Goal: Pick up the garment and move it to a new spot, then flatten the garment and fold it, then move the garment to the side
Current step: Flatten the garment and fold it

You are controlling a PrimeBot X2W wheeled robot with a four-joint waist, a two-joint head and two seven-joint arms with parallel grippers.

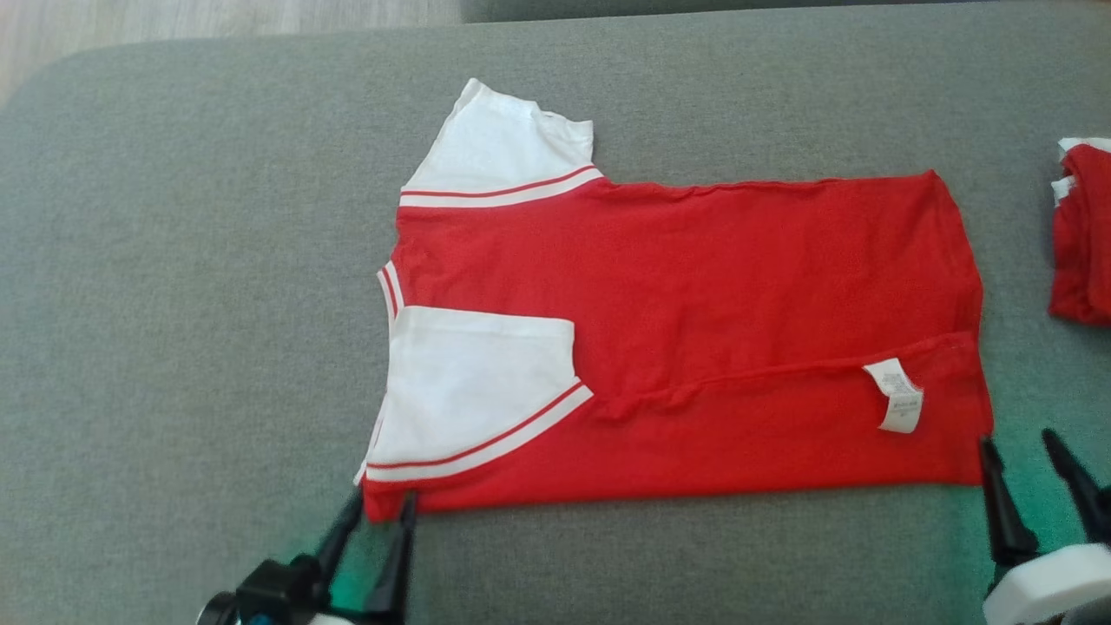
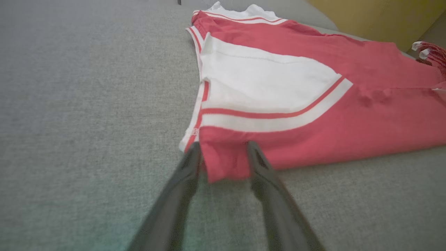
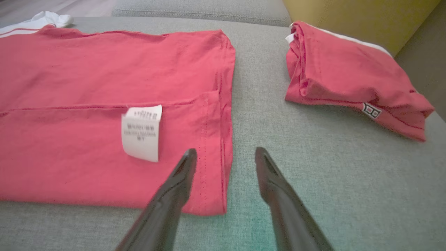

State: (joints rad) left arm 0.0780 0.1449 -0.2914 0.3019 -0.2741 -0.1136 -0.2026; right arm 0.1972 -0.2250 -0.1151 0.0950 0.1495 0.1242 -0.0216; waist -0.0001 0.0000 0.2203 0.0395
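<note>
The far white sleeve (image 1: 507, 144) will come down on top of the near white sleeve (image 1: 470, 384) when I fold the garment's far side across, because the near one is already folded in.
The garment (image 1: 738, 286) is a red T-shirt with white sleeves, lying flat on the grey cushion (image 1: 191, 304). Its near long edge is folded over, so a white label (image 1: 896, 395) shows. My left gripper (image 1: 382, 499) is at the garment's near left corner. In the left wrist view the left gripper (image 2: 223, 146) stands open, its fingers astride the red corner of the garment (image 2: 313, 115). My right gripper (image 1: 1017, 440) is at the near right corner. In the right wrist view the right gripper (image 3: 225, 151) is open, one finger over the garment's (image 3: 87, 87) hem, the other over bare cushion.
A second red garment (image 1: 1081, 234), folded into a bundle, lies to the right; it is also in the right wrist view (image 3: 348, 80). A yellow surface (image 3: 348, 14) rises behind it. The cushion's rounded far left corner meets wooden floor (image 1: 174, 17).
</note>
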